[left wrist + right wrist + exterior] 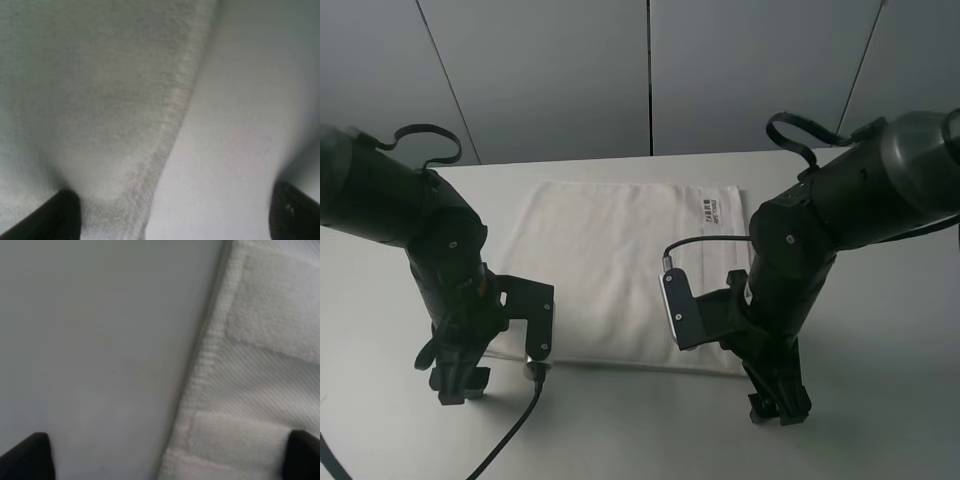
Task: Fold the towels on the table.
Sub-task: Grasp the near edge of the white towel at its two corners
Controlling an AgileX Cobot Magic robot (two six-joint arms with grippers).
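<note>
My grippers have the wide gap (608,325) between them, spanned by the towel's thin near edge (625,366), so its middle will sag when I lift the towel's corners.
The white towel (610,270) lies spread flat on the white table (890,330), with its dark-printed label (722,209) at the far right corner. My left gripper (458,385) points down at the towel's near left corner. In the left wrist view the towel's hem (165,145) runs between the wide-apart fingertips (60,215), and the gripper (175,220) is open. My right gripper (780,405) points down at the near right corner. It is open (170,457), with the towel's edge and woven stripe band (260,385) between its fingertips (27,457).
Grey wall panels (650,70) stand behind the table's far edge. Bare tabletop lies left, right and in front of the towel. A black cable (515,430) trails from the left arm over the near table.
</note>
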